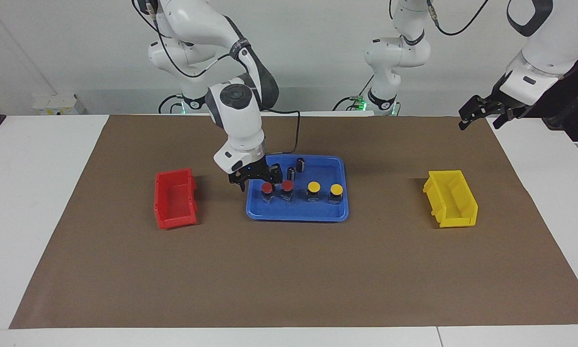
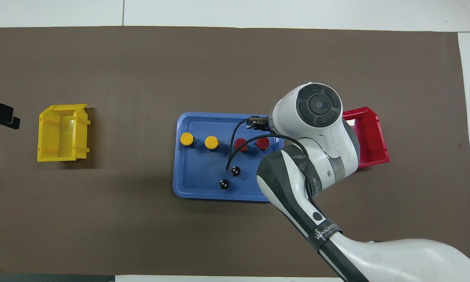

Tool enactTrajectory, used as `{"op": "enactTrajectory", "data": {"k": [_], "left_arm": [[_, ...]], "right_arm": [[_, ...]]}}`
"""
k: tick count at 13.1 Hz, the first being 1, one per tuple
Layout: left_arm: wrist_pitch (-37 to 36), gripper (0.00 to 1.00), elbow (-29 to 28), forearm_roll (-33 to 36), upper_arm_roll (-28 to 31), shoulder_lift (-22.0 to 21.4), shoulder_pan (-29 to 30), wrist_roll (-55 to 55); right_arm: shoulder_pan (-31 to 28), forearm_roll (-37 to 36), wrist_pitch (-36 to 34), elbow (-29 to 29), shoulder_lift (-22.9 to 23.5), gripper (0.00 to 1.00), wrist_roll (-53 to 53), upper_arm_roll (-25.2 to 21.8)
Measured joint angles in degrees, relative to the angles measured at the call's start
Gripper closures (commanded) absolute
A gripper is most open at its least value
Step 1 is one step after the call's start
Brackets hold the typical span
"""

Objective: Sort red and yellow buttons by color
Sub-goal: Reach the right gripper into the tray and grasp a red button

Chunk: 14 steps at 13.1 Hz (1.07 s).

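I expect the outer yellow button to lie sideways when I place it in the yellow bin, because a dark body [image 2: 193,143] shows beneath the outer yellow button's cap [image 2: 186,138].
Two red buttons [image 1: 267,187] [image 1: 287,185] and two yellow buttons [image 1: 313,186] [image 1: 336,189] stand in a row on the blue tray [image 1: 296,214]. They also show in the overhead view: red [image 2: 262,143] [image 2: 240,144], yellow [image 2: 211,142] [image 2: 186,138]. My right gripper [image 1: 259,180] is open and over the tray's end toward the red bin. It is still well above the outer red button and holds nothing. Its tip shows in the overhead view [image 2: 258,123]. My left gripper [image 1: 479,114] is open and empty, and waits raised above the table's edge near the yellow bin.
A red bin [image 1: 175,198] lies toward the right arm's end of the table and a yellow bin [image 1: 450,197] toward the left arm's end. Two small dark cylinders [image 1: 300,164] [image 1: 291,173] stand on the tray, nearer to the robots than the buttons.
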Motion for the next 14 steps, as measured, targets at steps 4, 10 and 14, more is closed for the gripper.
{"op": "enactTrajectory", "data": {"k": [4, 10, 14], "left_arm": [[-0.04, 0.00, -0.88, 0.15, 0.00, -0.28, 0.00, 0.00], [0.75, 0.00, -5.33, 0.19, 0.01, -2.61, 0.00, 0.00], [3.92, 0.00, -7.13, 0.20, -0.07, -3.25, -0.02, -0.89]], "right_arm": [[2.37, -3.79, 0.50, -1.96, 0.56, 0.06, 0.47, -0.01], [2.61, -4.24, 4.50, -5.05, 0.63, 0.23, 0.47, -0.28], [2.76, -4.26, 4.59, -5.30, 0.64, 0.51, 0.47, -0.11]]}}
